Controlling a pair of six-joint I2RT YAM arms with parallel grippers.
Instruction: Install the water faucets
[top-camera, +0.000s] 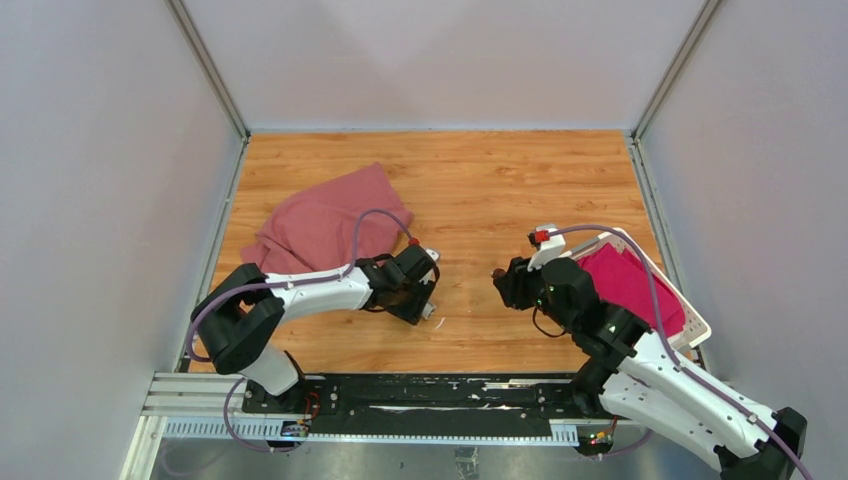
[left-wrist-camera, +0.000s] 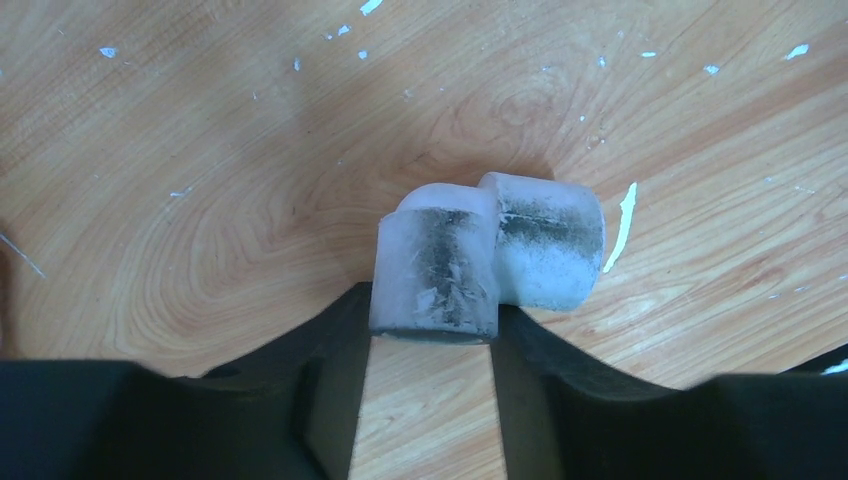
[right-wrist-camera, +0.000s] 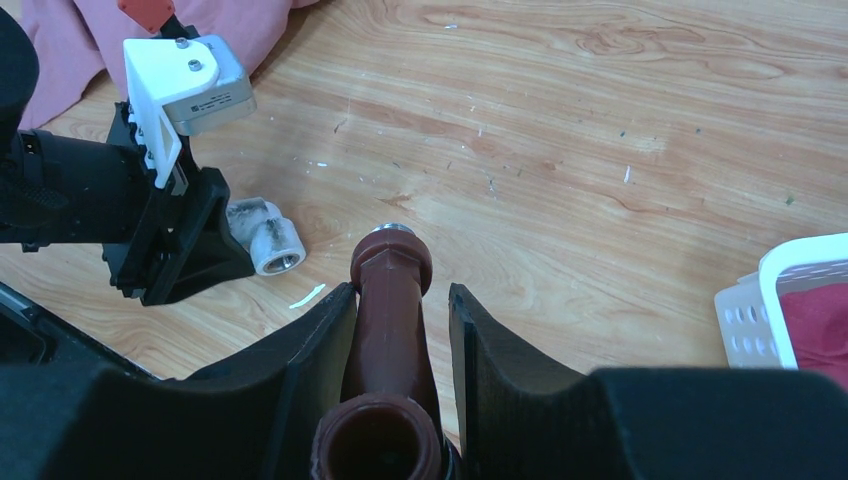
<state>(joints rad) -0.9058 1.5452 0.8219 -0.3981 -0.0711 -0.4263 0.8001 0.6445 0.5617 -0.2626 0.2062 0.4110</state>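
The elbow fitting's open threaded end (right-wrist-camera: 281, 262) points out of line with the tap. Next, my left gripper opens, grabs the same leg (left-wrist-camera: 436, 272) afresh and turns the fitting first.
My left gripper (top-camera: 424, 298) rests low on the wooden table, its jaws around one leg of the small white elbow fitting (left-wrist-camera: 470, 255). The fitting's other leg sticks out to the right. The fitting also shows in the right wrist view (right-wrist-camera: 268, 240), its open threaded end facing my right gripper. My right gripper (top-camera: 502, 284) holds the dark reddish-brown tap (right-wrist-camera: 392, 300) lengthwise between its fingers, well above the table. The tap's silvery end (right-wrist-camera: 397, 229) points forward toward the fitting, a short gap away.
A pink-red cloth (top-camera: 325, 225) lies crumpled behind the left arm. A white slatted basket (top-camera: 694, 322) holding a red cloth (top-camera: 630, 285) stands at the right, beside the right arm. White flecks dot the wood.
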